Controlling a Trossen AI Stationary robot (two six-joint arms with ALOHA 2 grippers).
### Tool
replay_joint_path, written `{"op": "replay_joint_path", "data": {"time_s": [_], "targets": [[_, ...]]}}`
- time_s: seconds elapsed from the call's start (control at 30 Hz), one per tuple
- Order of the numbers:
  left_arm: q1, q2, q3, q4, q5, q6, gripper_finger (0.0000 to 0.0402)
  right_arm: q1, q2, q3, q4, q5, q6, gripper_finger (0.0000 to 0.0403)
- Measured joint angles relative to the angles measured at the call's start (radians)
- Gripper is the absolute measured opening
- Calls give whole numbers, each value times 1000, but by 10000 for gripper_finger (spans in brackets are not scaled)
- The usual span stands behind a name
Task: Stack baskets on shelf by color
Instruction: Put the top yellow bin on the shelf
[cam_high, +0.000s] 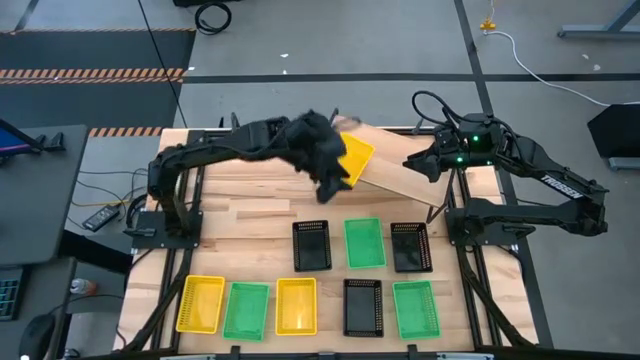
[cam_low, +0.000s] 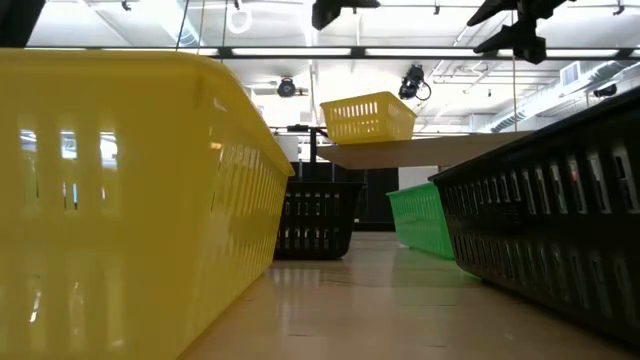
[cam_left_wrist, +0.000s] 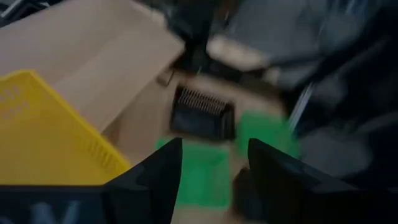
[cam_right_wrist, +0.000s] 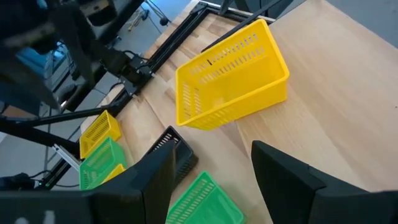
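Note:
The yellow basket (cam_high: 357, 156) is crooked on the shelf, so next my left gripper goes back, grabs its rim (cam_right_wrist: 179, 112) and moves it straighter toward the shelf's far corner.
One yellow basket (cam_high: 358, 158) rests by its bottom on the light-wood shelf (cam_high: 400, 180) at the table's far side, near the board's left end and askew to its edges; it also shows in the right wrist view (cam_right_wrist: 231, 74) and the low view (cam_low: 368, 118). My left gripper (cam_high: 333, 185) hovers open just beside and above that basket's near-left side, with nothing between its fingers (cam_left_wrist: 214, 155). My right gripper (cam_high: 415, 165) waits open over the shelf's right part (cam_right_wrist: 211, 180). Several more baskets lie on the table in two rows.
On the tabletop, the far row holds a black basket (cam_high: 312, 245), a green one (cam_high: 364, 243) and a black one (cam_high: 411, 247). The near row holds yellow (cam_high: 200, 303), green (cam_high: 246, 310), yellow (cam_high: 296, 305), black (cam_high: 363, 306) and green (cam_high: 415, 308) baskets.

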Motion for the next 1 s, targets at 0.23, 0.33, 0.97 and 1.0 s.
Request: {"op": "replay_joint_path", "data": {"time_s": [0.23,0.33,0.97,1.0], "targets": [[-128,12,-8,-174,-488,497,194,0,0,0,0,-3,-9,217],[-129,13,-21,-190,-577,612,204,0,0,0,0,-3,-6,217],[-76,27,-139,-9,-509,790,223,0,0,0,-1,-3,43,217],[-75,32,-139,-6,-490,798,224,0,0,0,-1,-3,44,217]]}}
